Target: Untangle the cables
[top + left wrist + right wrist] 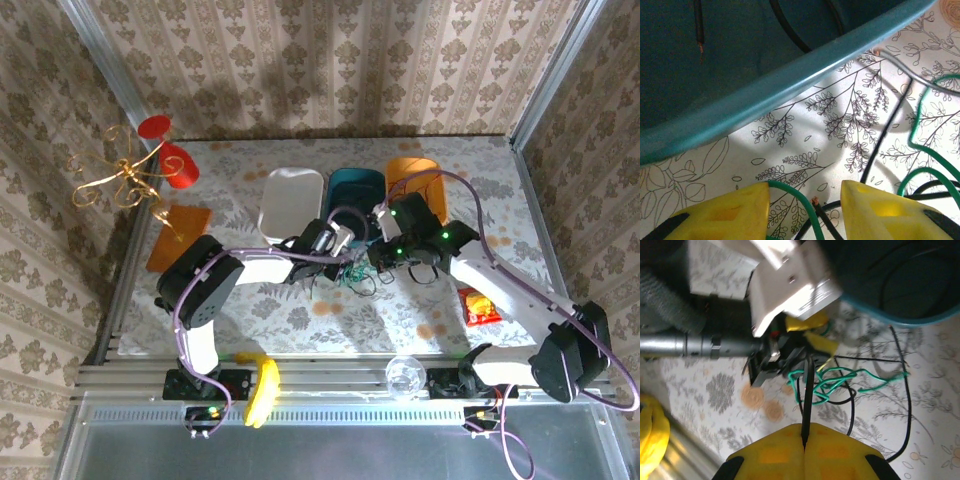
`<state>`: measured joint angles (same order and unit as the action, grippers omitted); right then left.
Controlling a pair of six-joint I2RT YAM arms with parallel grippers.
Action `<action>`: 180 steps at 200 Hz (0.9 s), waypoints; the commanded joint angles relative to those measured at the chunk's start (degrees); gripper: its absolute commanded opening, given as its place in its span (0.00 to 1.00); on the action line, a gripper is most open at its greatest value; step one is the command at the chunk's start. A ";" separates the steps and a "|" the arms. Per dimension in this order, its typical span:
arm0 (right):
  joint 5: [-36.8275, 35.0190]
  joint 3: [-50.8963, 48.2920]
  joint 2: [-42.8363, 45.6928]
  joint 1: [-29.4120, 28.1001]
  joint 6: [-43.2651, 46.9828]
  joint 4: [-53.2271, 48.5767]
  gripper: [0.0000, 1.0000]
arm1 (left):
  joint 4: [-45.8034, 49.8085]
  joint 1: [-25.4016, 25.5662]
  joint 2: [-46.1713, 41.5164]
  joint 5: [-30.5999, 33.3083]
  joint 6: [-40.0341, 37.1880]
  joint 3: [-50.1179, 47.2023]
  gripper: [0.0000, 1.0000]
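Black cable still lies across the green loops (830, 385) near my left gripper, so next my right gripper pulls its black cable away toward the open space (474, 206) next to the orange bin.
The cables lie in a tangle (352, 272) on the patterned table, just in front of the teal bin (355, 190). My left gripper (805, 210) is open and low over the table. A green cable (800, 200) curves between its yellow fingers and touches the left one, and the frayed end of a black cable (822, 215) lies beside it. My right gripper (804, 442) is shut on a black cable (808, 390) that runs up toward the green loops (840, 380) and the left gripper's fingers (812, 337). A grey wire (910, 75) crosses at the upper right.
A white bin (290, 200) and an orange bin (415, 180) flank the teal one, whose rim (790, 85) is close above the left fingers. A gold stand (125, 180), a red snack bag (480, 305), a yellow object (262, 390) and a clear item (405, 375) sit around the edges.
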<state>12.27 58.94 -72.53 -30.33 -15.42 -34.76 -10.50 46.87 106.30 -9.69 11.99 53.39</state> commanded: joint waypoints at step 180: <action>-25.20 -12.19 27.87 23.02 -26.37 4.99 0.00 | 2.67 0.31 4.65 6.35 0.40 -8.15 0.42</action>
<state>-7.51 45.04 -46.68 -9.32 -41.85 -27.14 -18.37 47.66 107.20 -6.02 11.29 49.93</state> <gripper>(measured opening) 0.063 0.415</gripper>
